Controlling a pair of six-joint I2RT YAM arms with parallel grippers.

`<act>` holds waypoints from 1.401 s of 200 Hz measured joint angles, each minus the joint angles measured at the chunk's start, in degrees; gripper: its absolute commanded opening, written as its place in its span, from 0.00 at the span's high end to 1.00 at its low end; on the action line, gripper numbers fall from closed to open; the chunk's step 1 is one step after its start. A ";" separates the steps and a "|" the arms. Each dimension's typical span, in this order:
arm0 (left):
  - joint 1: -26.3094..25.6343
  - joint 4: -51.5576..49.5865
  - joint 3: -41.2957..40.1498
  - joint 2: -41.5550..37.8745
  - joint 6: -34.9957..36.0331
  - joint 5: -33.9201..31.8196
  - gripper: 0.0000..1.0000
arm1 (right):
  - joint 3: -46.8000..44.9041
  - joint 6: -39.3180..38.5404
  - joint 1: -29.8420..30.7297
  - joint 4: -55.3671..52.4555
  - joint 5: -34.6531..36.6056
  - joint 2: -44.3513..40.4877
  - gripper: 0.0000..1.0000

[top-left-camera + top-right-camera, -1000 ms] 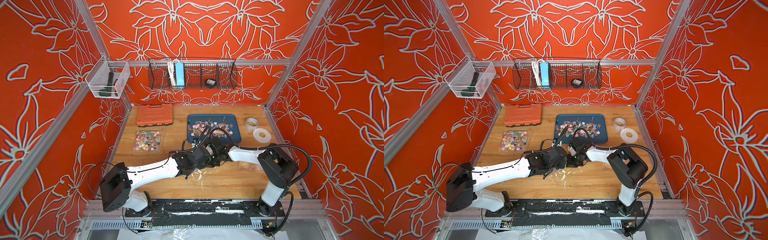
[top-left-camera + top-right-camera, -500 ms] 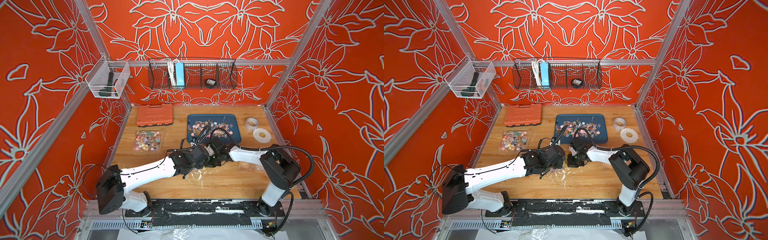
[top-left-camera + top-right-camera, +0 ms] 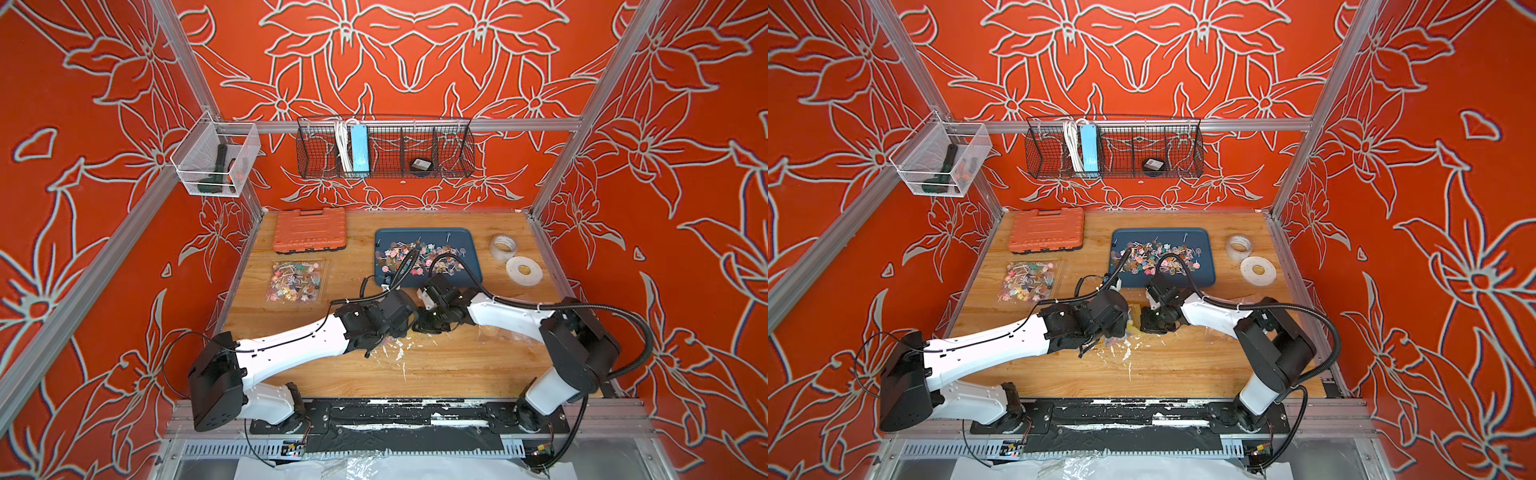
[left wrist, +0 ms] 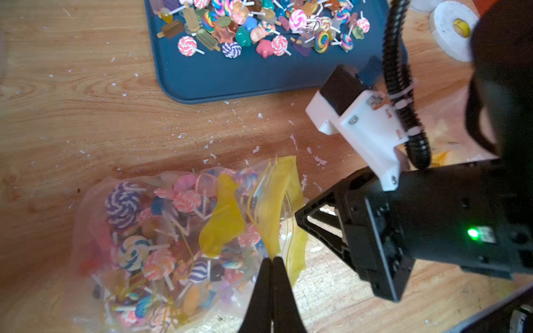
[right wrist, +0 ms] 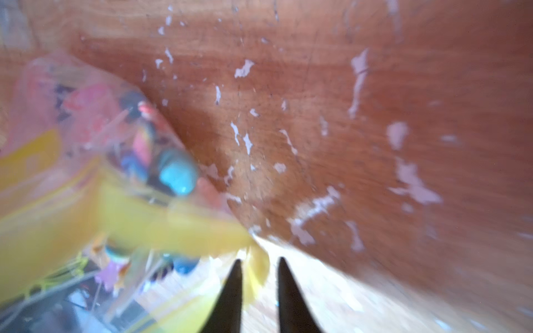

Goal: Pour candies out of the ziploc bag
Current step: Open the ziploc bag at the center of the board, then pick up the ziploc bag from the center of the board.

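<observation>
My right gripper should take the bag's yellow strip (image 4: 284, 202) and my left gripper should take the closed end (image 4: 88, 252), because both grippers are at the strip and the bag's closed end is free.
The clear ziploc bag (image 4: 161, 236) with a yellow zip strip lies on the wood, packed with candies (image 4: 129, 250), tiny swirled lollipops on white sticks. My left gripper (image 4: 272, 258) is shut on the yellow strip at the bag's mouth. My right gripper (image 5: 259, 260) has its jaws a little apart, with a yellow corner of the bag's mouth between them; the view is blurred. In a top view both wrists meet over the bag (image 3: 1133, 322), mostly hiding it. More candies (image 3: 419, 253) lie spread on the blue tray (image 3: 469, 274) just behind.
A second clear bag of sweets (image 3: 296, 282) lies at the left, an orange tool case (image 3: 309, 230) behind it. Two tape rolls (image 3: 503, 247) (image 3: 524, 270) sit right of the tray. White flecks litter the wood. A wire basket (image 3: 384, 147) hangs on the back wall.
The left arm's elbow has shifted a little to the left. Both wrists stay close together over the bag.
</observation>
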 measured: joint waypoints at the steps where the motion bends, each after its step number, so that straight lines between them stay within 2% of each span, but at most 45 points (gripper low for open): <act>1: -0.02 0.24 -0.09 0.00 0.04 0.11 1.00 | -0.02 0.07 -0.04 -0.11 0.07 -0.24 0.60; 26: -0.57 2.58 -1.16 1.01 0.42 1.92 1.00 | -1.38 1.40 -2.86 -1.75 0.00 -9.22 0.38; 48: -1.51 4.31 -1.16 3.41 0.66 2.80 1.00 | -3.39 4.20 -5.99 -1.16 -1.36 -15.78 0.28; 98: -2.54 5.64 -1.14 5.75 1.36 3.58 1.00 | -4.72 12.74 -7.54 4.33 -9.55 -16.39 0.26; 142: -2.54 6.12 -1.09 5.75 1.49 3.56 1.00 | -4.72 20.79 -7.43 13.25 -17.33 -9.35 0.27; 180: -2.54 6.16 -0.94 5.75 1.53 3.54 1.00 | -4.74 24.76 -6.40 18.12 -20.26 -4.61 0.32; 210: -2.58 6.34 0.00 5.75 1.64 3.69 0.60 | -4.74 26.08 -5.27 19.91 -21.11 -3.50 0.36; 228: -2.62 6.58 0.55 5.49 2.29 3.69 0.42 | -4.74 26.34 -4.96 20.55 -21.16 -3.43 0.38; 245: -2.62 6.38 0.63 4.57 1.73 3.48 0.35 | -4.76 26.49 -4.85 20.96 -21.27 -3.32 0.40; 280: -2.45 3.23 1.18 0.44 1.57 1.88 0.33 | -6.25 26.62 -4.28 22.27 -21.44 -3.26 0.42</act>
